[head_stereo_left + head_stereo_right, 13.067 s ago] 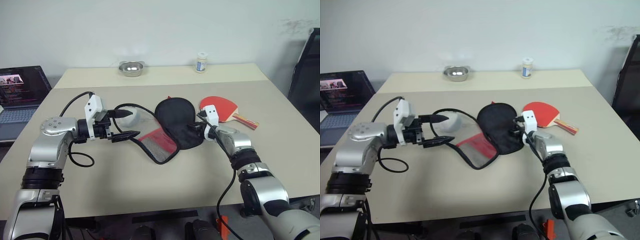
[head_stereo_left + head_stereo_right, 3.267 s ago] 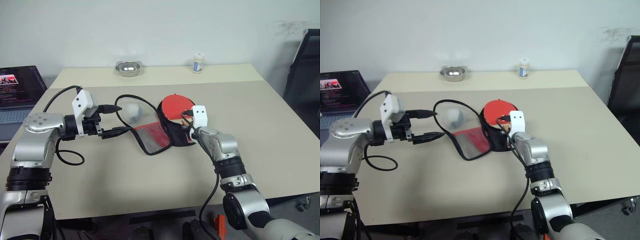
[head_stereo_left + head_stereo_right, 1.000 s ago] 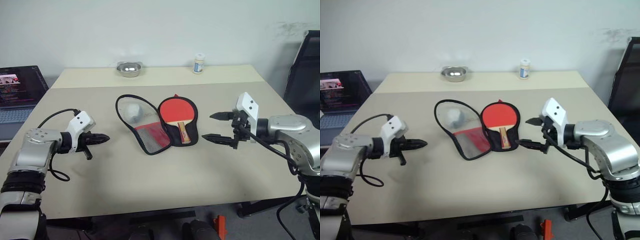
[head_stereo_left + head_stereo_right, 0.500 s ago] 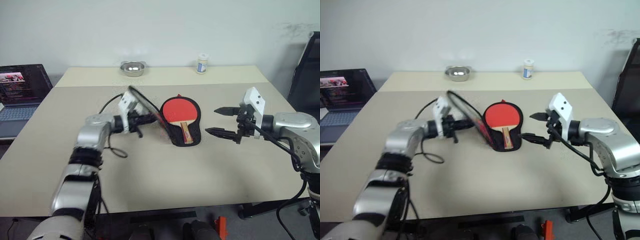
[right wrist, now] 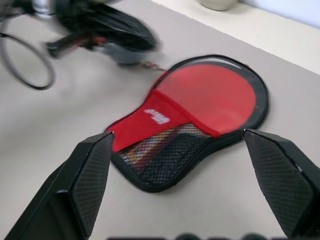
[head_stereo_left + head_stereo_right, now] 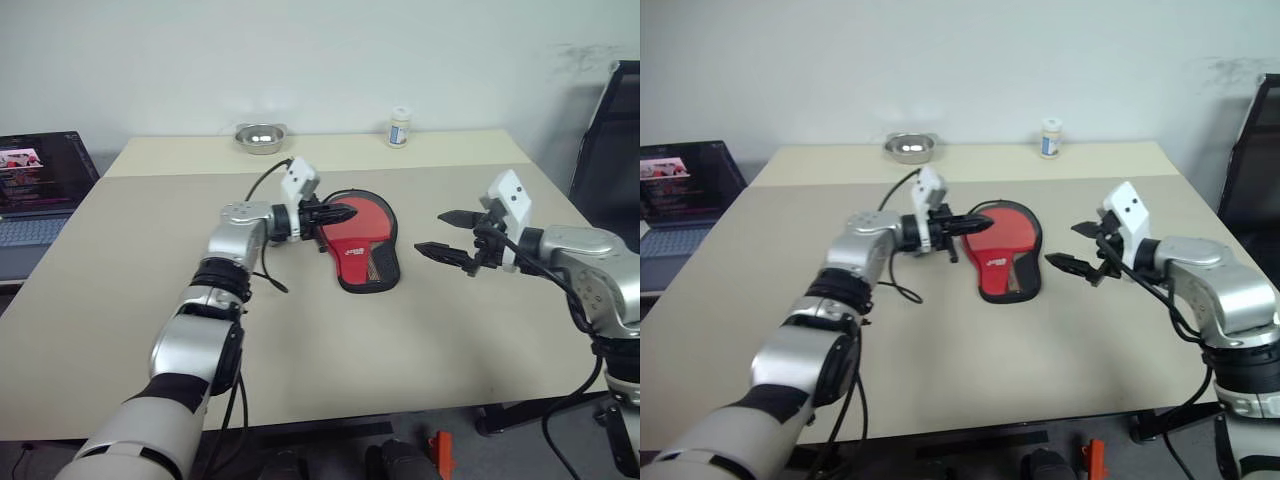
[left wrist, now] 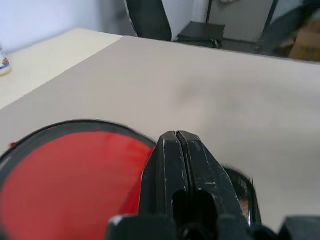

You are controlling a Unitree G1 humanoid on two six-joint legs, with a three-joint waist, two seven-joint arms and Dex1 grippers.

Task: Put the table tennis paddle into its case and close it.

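Observation:
The case is a long way from the table's near edge, so the robot's right gripper should grab its mesh pocket and pull the case closer before closing the zip.
The case lies folded shut at the table's middle, red side with logo and black mesh pocket facing up, black zip edging around it. The table tennis paddle is under the flap, showing through it. My left gripper is shut, its tips just over the left part of the case's round head; between the shut fingers I see nothing. My right gripper hangs open to the right of the case, apart from it, its fingers framing the case in the right wrist view.
A steel bowl and a small white bottle stand at the table's far edge. A laptop sits on a desk to the left. A black chair stands at the right. My left arm's cable trails on the table.
My left gripper has swung the case's open flap over to the right, covering the paddle. The case now lies folded, red side up. The right gripper has moved away to the right of the case.

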